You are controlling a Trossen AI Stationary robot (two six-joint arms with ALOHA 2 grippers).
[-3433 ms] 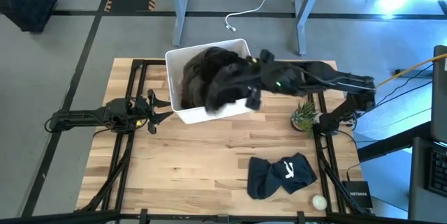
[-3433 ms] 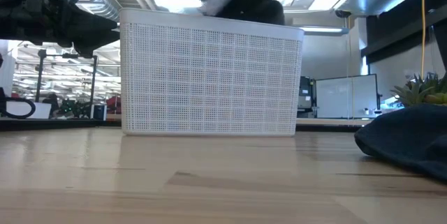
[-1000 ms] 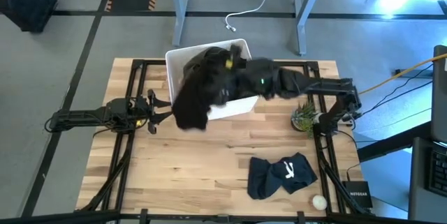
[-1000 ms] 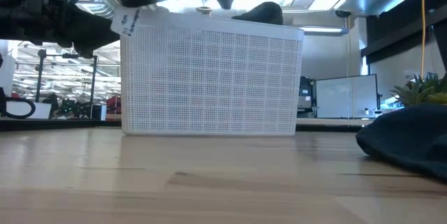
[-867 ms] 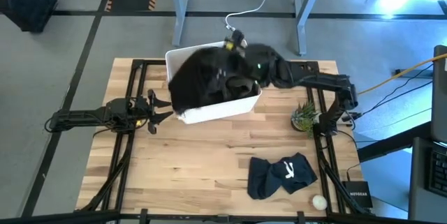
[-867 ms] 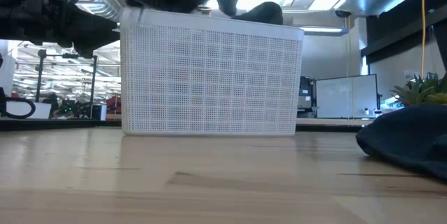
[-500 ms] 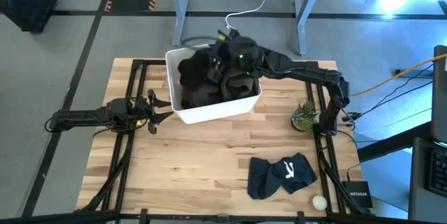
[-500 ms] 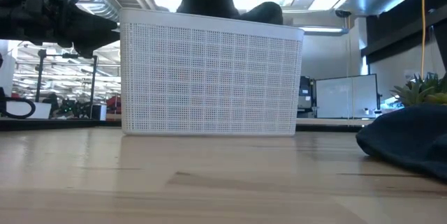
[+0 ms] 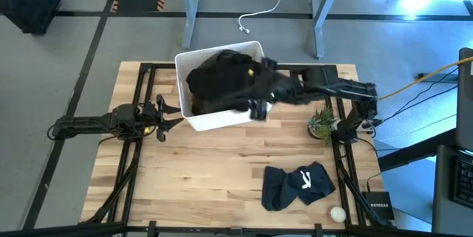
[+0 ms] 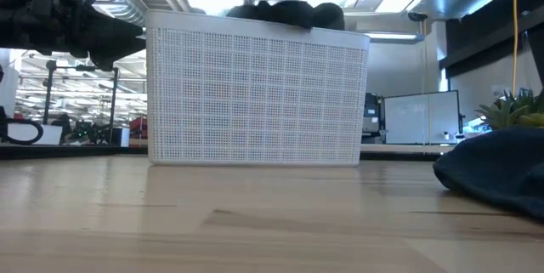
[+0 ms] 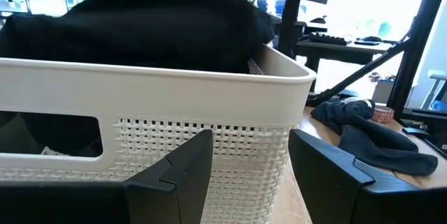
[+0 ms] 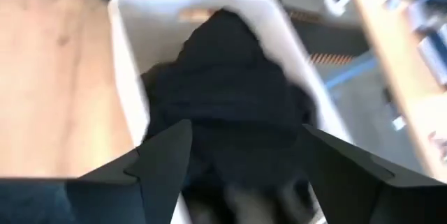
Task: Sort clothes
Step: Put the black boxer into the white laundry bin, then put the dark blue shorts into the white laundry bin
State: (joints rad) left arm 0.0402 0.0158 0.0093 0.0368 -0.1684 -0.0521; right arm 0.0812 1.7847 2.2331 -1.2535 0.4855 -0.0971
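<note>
The navy garment [image 9: 284, 191] is clear of the plant and the white ball, so my open right gripper should go on toward the white mark [image 9: 305, 180] until it takes hold of cloth.
A heap of black clothes [image 9: 218, 82] lies in the white plastic bin [image 9: 222, 122] at the table's far middle and rises above its rim [image 10: 280, 11]. My right gripper [image 9: 253, 108] is open and empty, above the bin's near right corner; its wrist view looks down on the black heap [image 12: 230, 91]. My left gripper [image 9: 171, 113] is open and empty, just left of the bin, facing its wall [image 11: 209, 77]. A small navy garment with a white mark [image 9: 299, 184] lies crumpled on the table at the near right.
A small green spiky plant [image 9: 321, 122] stands right of the bin, by the right arm's base. A small white ball [image 9: 338, 213] lies at the near right corner. Bare wood lies in front of the bin and at the near left.
A second ago my right gripper held a black garment that hung over the bin's near left wall. It swung the garment toward the far edge over the bin, then drew back toward the near right. The garment now lies in the bin on the heap, free of the gripper.
</note>
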